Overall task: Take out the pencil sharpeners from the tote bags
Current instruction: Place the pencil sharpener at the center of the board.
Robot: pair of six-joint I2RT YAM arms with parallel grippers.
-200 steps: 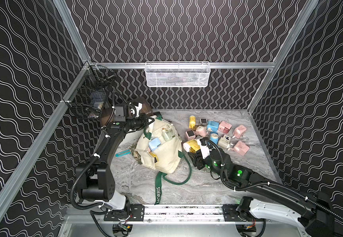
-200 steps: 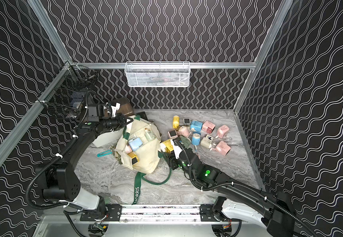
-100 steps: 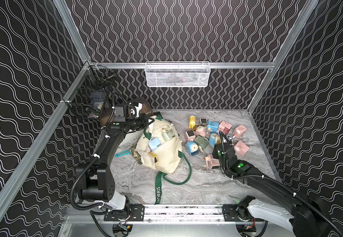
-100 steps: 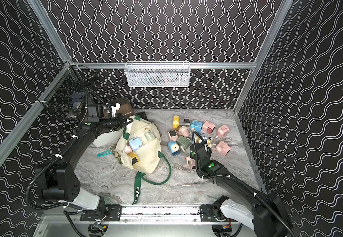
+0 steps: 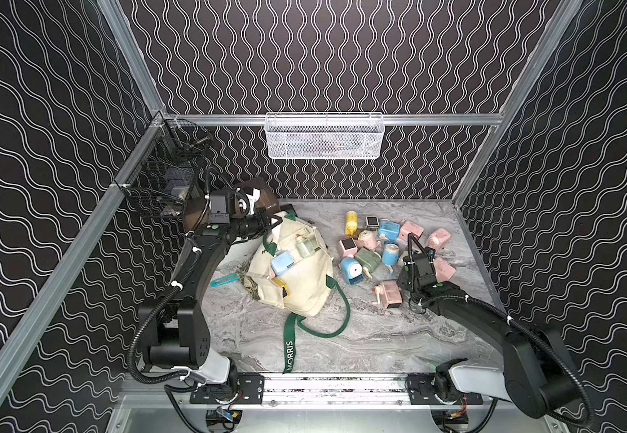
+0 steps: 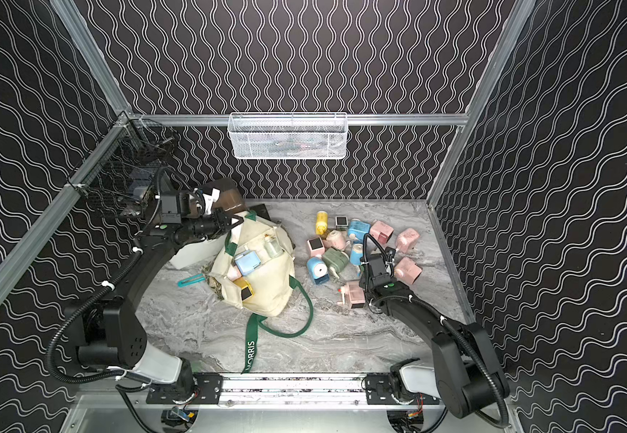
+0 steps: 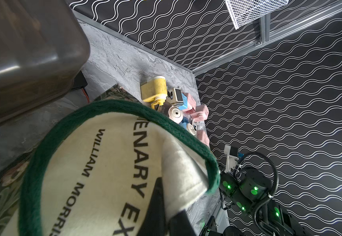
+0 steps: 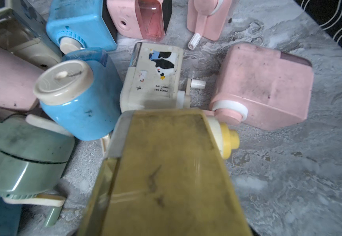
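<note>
My right gripper has the yellow sharpener (image 8: 167, 169) hanging upright by open marble in front (image 8: 259, 167) of the panda sharpener, so I should continue to lower until it rests, then release.
The cream tote bag (image 5: 300, 277) with dark green straps lies at centre left, its mouth toward the back left. My left gripper (image 5: 273, 221) is shut on the bag's rim; the left wrist view shows the dark jaws (image 7: 166, 206) pinching cream fabric beside the green strap (image 7: 186, 134). A blue sharpener (image 5: 282, 262), a pale green one (image 5: 306, 245) and a yellow one with a dark face (image 5: 281, 288) show in the bag's mouth. My right gripper (image 5: 413, 259) hangs over the pile of several pencil sharpeners (image 5: 383, 243), shut on a yellow sharpener (image 8: 166, 173) that hides its jaws.
A white box with a brown lid (image 5: 257, 195) stands behind the bag. A teal strip tool (image 5: 223, 279) lies left of it. A pink sharpener with a red crank (image 5: 388, 294) lies beside my right wrist. A white mesh basket (image 5: 325, 135) and a black wire basket (image 5: 165, 180) hang on the walls.
My right arm has swung right from the bag's side to above the pile, carrying the yellow sharpener. The left arm and the bag have stayed put.
</note>
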